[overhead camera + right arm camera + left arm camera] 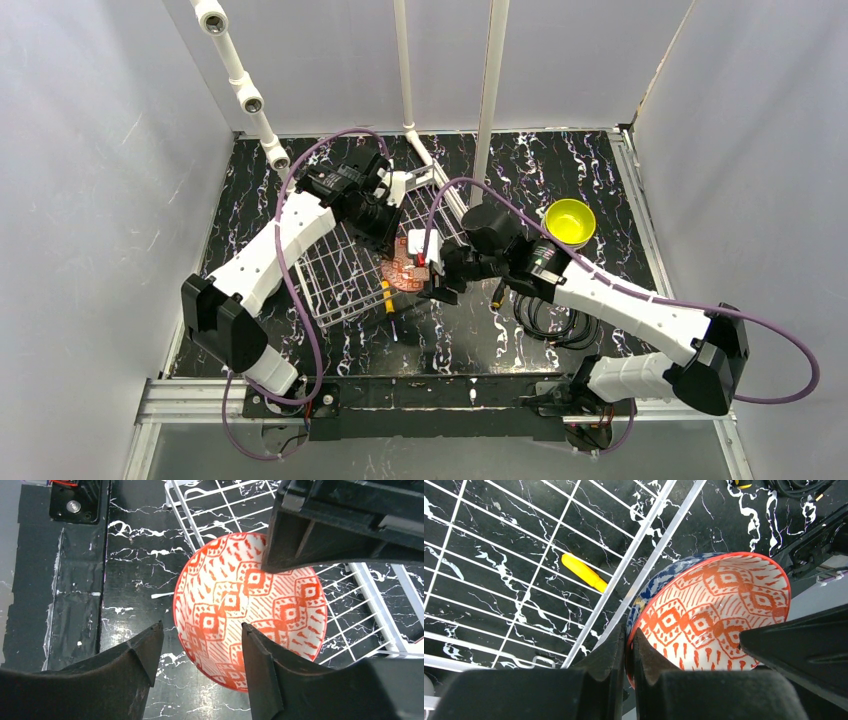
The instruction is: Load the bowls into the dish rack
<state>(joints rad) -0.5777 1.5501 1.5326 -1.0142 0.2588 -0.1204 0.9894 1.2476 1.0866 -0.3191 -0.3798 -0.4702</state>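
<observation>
Next, I take the bowl's free rim (201,667) with my right gripper before my left gripper backs away, because my left gripper is holding the bowl's rack-side rim (639,622) with its arm across the rack.
A bowl with a red patterned inside and a blue-white outside (403,272) hangs tilted over the near right edge of the white wire dish rack (345,275). My left gripper (393,250) is shut on its rim; in the left wrist view the jaws (630,639) pinch the bowl (714,605) beside the rack wires (639,560). My right gripper (433,283) is open. In the right wrist view (202,630) the bowl's (235,600) near rim lies between its fingers, without visible touch. A yellow-green bowl (570,222) sits at the right. Other bowls are stacked under the yellow-green one.
White pipes (490,90) stand behind the rack. A black cable coil (548,320) lies by the right arm. A yellow-handled screwdriver (584,572) lies under the rack floor, a small black and yellow thing on the table (497,295). Grey walls close in the black marbled table (620,200).
</observation>
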